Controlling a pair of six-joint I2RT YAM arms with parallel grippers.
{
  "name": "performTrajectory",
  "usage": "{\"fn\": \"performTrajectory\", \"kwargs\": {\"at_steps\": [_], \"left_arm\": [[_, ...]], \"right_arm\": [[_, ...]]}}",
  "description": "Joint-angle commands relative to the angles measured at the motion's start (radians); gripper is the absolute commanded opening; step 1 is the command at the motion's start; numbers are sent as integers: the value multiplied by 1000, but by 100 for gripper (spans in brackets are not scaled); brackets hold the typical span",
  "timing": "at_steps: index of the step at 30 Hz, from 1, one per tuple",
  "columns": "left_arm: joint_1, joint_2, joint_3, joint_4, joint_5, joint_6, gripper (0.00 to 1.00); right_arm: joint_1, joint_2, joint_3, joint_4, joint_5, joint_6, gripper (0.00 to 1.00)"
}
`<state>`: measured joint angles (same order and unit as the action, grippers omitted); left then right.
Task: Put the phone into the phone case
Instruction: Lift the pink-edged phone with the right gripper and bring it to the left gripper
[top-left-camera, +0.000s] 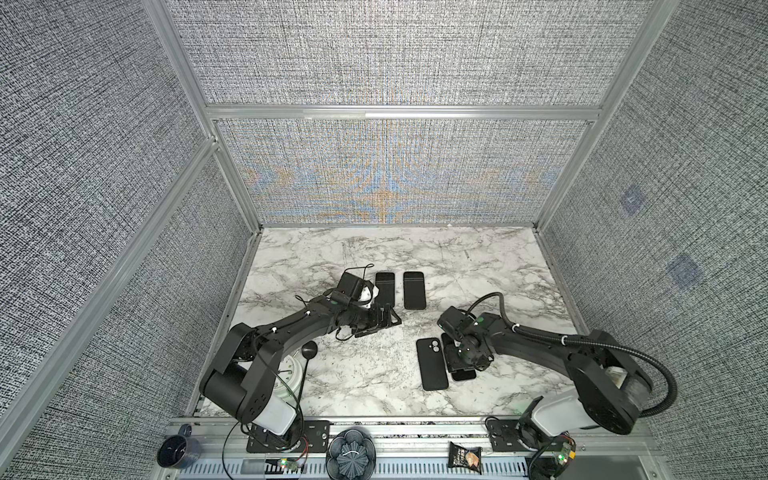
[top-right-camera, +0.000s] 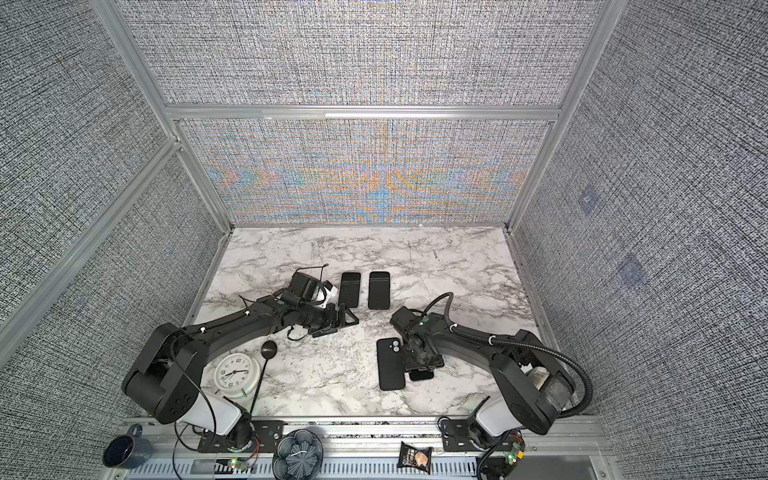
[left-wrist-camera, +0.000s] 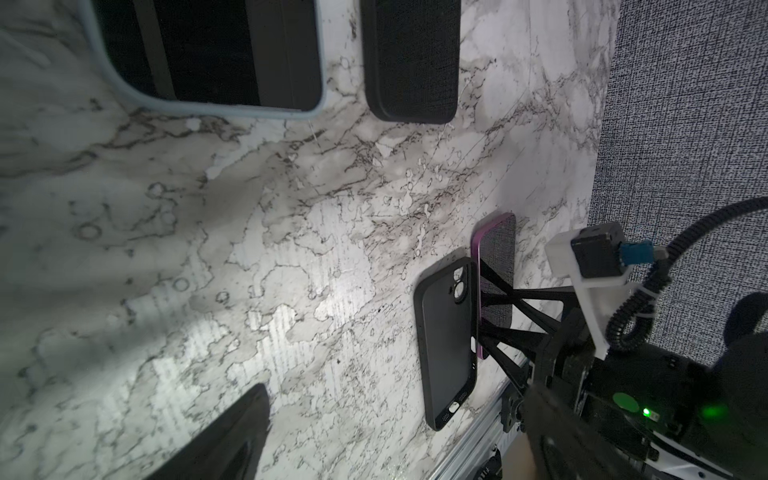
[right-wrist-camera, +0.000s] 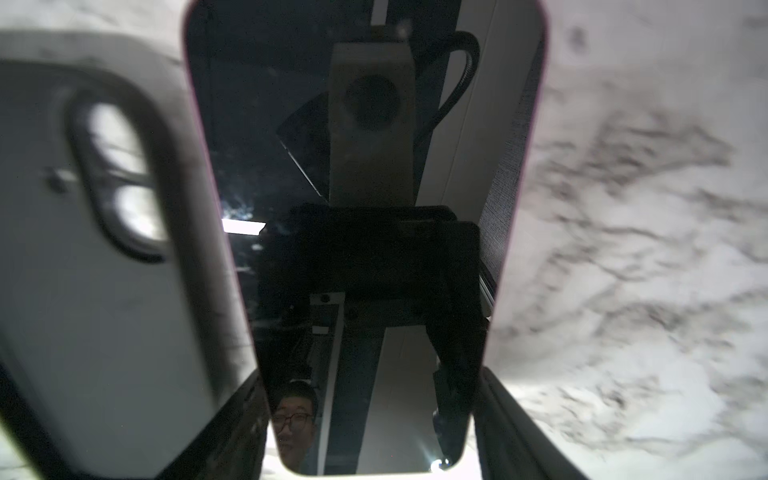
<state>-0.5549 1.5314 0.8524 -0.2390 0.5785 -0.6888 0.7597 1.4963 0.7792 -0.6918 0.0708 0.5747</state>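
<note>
I should lift the phone and let my left gripper take its far end (right-wrist-camera: 364, 40), because my right gripper straddles the phone's long edges (right-wrist-camera: 216, 184), which must go into the case.
The phone (right-wrist-camera: 365, 166), dark-screened with a purple rim, lies flat at the front right of the marble table (top-left-camera: 478, 257). My right gripper (right-wrist-camera: 370, 395) reaches down over it, and its fingers (right-wrist-camera: 494, 415) press the two long edges, so it is shut on the phone. In both top views the gripper (top-left-camera: 461, 361) hides most of the phone (top-left-camera: 463, 375). The empty black phone case (top-left-camera: 432, 363) lies open side up, right beside the phone (left-wrist-camera: 496, 249). My left gripper (top-left-camera: 384, 320) hovers open and empty at mid-table, left of the case (left-wrist-camera: 449, 345).
Two more dark phones (top-left-camera: 384, 289) (top-left-camera: 414, 290) lie side by side behind the left gripper. A white clock (top-right-camera: 234, 374) and a black ladle (top-right-camera: 269, 351) sit at the front left. A mug (top-left-camera: 176, 453), a dark bowl (top-left-camera: 351, 455) and a snack packet (top-left-camera: 465, 457) rest on the front rail.
</note>
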Motion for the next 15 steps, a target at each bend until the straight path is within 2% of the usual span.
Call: {"fn": "performTrajectory", "kwargs": {"at_steps": [1,8,15], "left_arm": [[0,-4,-1,-2,-9,0,96],[0,-8,-8,1,-9,-2,96],[-1,17,-3,64,94,0,91]], "right_arm": [[28,21,18,39,-4,-24,56],[78,73,72,74,-37,-44,54],[76,19,91,29,24,-146,53]]}}
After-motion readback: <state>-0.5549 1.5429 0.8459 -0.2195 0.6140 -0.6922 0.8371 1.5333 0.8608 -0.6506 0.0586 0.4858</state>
